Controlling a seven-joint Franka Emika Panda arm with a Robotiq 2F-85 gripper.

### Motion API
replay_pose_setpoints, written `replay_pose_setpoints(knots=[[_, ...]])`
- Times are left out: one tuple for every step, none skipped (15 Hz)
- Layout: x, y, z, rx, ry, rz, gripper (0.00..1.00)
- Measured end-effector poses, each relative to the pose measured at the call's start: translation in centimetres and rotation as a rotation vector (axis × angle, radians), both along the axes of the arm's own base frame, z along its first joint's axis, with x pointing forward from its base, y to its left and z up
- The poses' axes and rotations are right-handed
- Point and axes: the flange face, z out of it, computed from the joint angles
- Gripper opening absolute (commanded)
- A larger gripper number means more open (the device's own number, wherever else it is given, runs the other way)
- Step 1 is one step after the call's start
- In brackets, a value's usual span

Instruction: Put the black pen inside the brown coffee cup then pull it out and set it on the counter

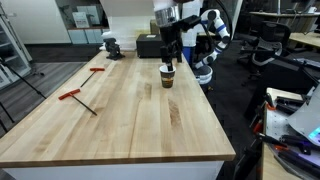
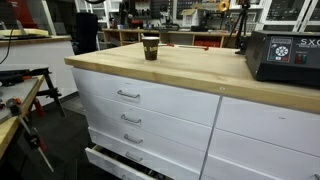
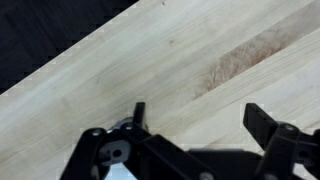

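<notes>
The open fingers of my gripper point at counter wood (image 3: 195, 118) next to the brown coffee cup. I should move outward and down and line up over the cup's opening before closing.
The brown coffee cup (image 1: 167, 77) stands upright on the light-wood counter (image 1: 120, 120), near its far end. It also shows in an exterior view (image 2: 150, 48) close to the counter's front edge (image 2: 180, 78). My gripper (image 1: 168, 61) hangs above the counter next to the cup, not straight over its rim. In the wrist view the two black fingers (image 3: 200, 120) are spread wide with only bare wood between them, so the gripper is open and empty. I cannot make out the black pen in any view; it may be hidden in the cup or behind the gripper.
Two red-handled thin tools (image 1: 75, 97) (image 1: 97, 70) lie on one side of the counter. A black box (image 1: 148, 45) (image 2: 283, 55) and a small vise (image 1: 112, 45) stand at the far end. White drawers (image 2: 130, 110) are below the counter.
</notes>
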Motion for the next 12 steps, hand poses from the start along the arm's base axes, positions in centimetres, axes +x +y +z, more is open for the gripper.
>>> replay_pose_setpoints(knots=[[-1.1,0.4,-1.2,0.001,-0.003,0.011,0.96],[-1.9,0.7,-2.2,-0.002,-0.017,0.022,0.99],[-2.5,0.9,-3.1,-0.005,-0.041,0.031,0.99],[-2.8,1.1,-3.9,-0.012,-0.072,0.045,1.00],[-3.0,1.2,-4.4,-0.022,-0.100,0.057,1.00],[-3.0,1.4,-4.6,-0.032,-0.126,0.066,1.00],[-3.0,1.6,-4.6,-0.042,-0.147,0.074,1.00],[-2.9,1.8,-4.5,-0.052,-0.164,0.084,1.00],[-2.8,1.9,-4.4,-0.062,-0.178,0.089,1.00],[-2.6,1.9,-4.1,-0.072,-0.189,0.096,1.00],[-2.4,2.0,-3.8,-0.081,-0.200,0.101,1.00],[-2.1,2.0,-3.5,-0.090,-0.212,0.106,1.00]])
